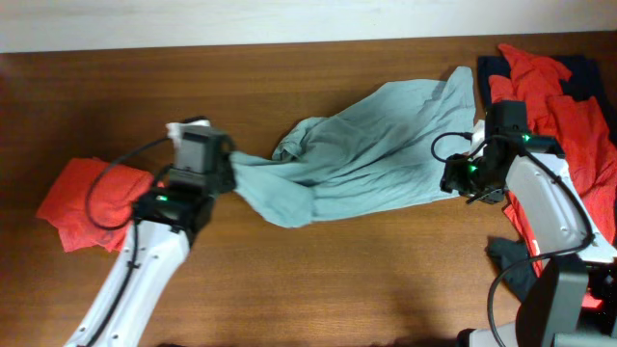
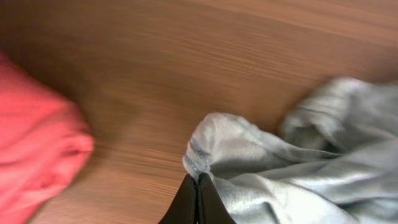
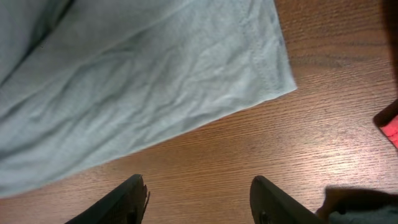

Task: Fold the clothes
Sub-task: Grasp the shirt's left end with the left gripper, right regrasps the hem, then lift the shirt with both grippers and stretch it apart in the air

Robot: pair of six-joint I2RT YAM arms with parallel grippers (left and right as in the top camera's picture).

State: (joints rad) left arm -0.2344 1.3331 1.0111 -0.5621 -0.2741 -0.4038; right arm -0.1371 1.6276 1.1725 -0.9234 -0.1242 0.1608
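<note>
I expect the pale grey-green garment [image 2: 364, 165] to open out into a wide sheet when I pull it, because loose, limp folds [image 2: 283, 152] run away from the pinched edge.
A pale grey-green garment [image 1: 371, 145] lies crumpled across the middle of the wooden table. My left gripper [image 1: 231, 166] is shut on its left end, pinching a bunched edge of the cloth [image 2: 205, 155] between the fingertips [image 2: 197, 180]. My right gripper [image 1: 463, 185] is open and empty, hovering just off the garment's right hem corner [image 3: 273, 81]; its fingers [image 3: 199, 190] are spread over bare wood.
A folded red garment [image 1: 92, 200] lies at the left, also showing in the left wrist view [image 2: 34, 155]. A pile of red and dark clothes [image 1: 559, 87] sits at the right edge, beside my right arm. A dark cloth scrap [image 1: 511, 258] lies near the right arm's base.
</note>
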